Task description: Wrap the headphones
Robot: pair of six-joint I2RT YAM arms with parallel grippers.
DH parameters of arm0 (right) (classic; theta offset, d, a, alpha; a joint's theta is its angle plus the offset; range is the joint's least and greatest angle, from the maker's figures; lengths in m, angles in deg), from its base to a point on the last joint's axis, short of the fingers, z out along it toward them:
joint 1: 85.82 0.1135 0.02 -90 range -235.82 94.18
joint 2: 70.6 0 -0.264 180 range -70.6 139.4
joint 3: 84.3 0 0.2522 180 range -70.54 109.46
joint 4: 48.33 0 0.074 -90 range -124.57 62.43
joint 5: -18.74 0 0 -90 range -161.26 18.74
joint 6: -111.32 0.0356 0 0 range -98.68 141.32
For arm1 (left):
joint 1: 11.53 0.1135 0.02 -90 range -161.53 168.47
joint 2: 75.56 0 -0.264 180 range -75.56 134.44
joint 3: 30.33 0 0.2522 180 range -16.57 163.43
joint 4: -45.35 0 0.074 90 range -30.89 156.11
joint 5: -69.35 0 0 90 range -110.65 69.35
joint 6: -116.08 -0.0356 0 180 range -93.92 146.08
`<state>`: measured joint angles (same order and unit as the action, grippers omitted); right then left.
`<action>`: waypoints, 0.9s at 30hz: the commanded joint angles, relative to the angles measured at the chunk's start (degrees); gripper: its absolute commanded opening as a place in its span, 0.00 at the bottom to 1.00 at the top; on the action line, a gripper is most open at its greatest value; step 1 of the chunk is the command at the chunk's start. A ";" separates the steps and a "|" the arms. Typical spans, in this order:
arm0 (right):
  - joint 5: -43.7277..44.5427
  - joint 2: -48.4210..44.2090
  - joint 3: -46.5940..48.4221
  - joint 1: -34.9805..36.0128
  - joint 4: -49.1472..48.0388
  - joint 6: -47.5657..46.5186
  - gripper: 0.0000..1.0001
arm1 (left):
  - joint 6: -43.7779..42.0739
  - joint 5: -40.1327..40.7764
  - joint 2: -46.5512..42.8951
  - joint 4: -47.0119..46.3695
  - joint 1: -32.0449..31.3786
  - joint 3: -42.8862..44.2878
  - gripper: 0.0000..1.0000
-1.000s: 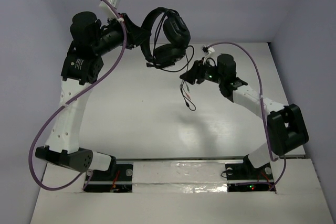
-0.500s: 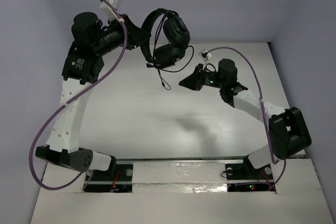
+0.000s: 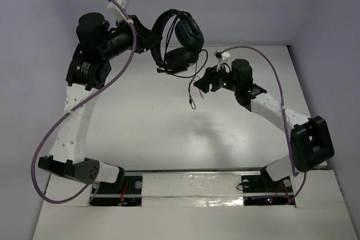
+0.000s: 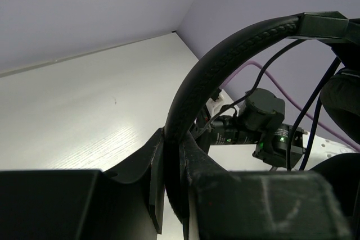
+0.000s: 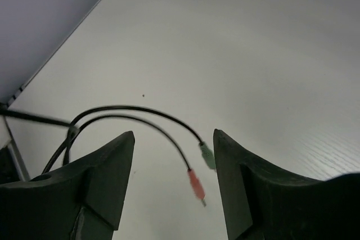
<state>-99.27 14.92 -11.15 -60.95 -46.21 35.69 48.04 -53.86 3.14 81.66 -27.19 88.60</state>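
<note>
Next, I close my right gripper on both cable ends together and pull the cable tight, because the green and red plugs hang down past its open fingers.
The black headphones hang in the air at the back of the table, and my left gripper is shut on their curved headband. In the left wrist view the fingers clamp the band's lower end. The thin black cable drops from the earcups and ends in a green plug and a red plug. Both plugs dangle loose between the fingers of my right gripper, which stands open. That right gripper sits just below and to the right of the earcups.
A thick purple robot cable loops off the left arm and another arcs over the right arm. The back wall stands close behind the headphones. White table lies below both grippers.
The right gripper closed briefly, swung slightly left, and is open again near its first place. The cable's free end has swung left and back. The left gripper and headphones have not moved.
</note>
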 commanded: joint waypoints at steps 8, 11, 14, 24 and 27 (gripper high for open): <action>-6.38 5.88 5.46 0.63 -3.20 -4.19 0.69 | 2.57 -4.23 -0.91 -4.97 0.02 2.15 0.00; -18.35 9.74 6.79 1.15 -9.34 0.98 0.52 | 2.74 -4.14 -1.53 -5.23 0.02 1.45 0.00; -20.16 10.72 4.24 1.15 -20.59 6.70 0.13 | 2.39 -3.61 -1.88 -4.53 0.02 1.71 0.00; -12.87 7.39 -2.35 2.38 -23.27 7.08 0.26 | 1.95 -1.86 -1.09 -3.03 0.02 4.96 0.00; -8.21 4.93 -2.45 4.48 -15.65 1.29 0.64 | 2.04 -2.03 -0.83 -3.03 0.02 5.49 0.00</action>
<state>-112.03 23.03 -13.51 -58.83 -64.33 41.86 48.69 -55.46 3.16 82.53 -27.19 90.85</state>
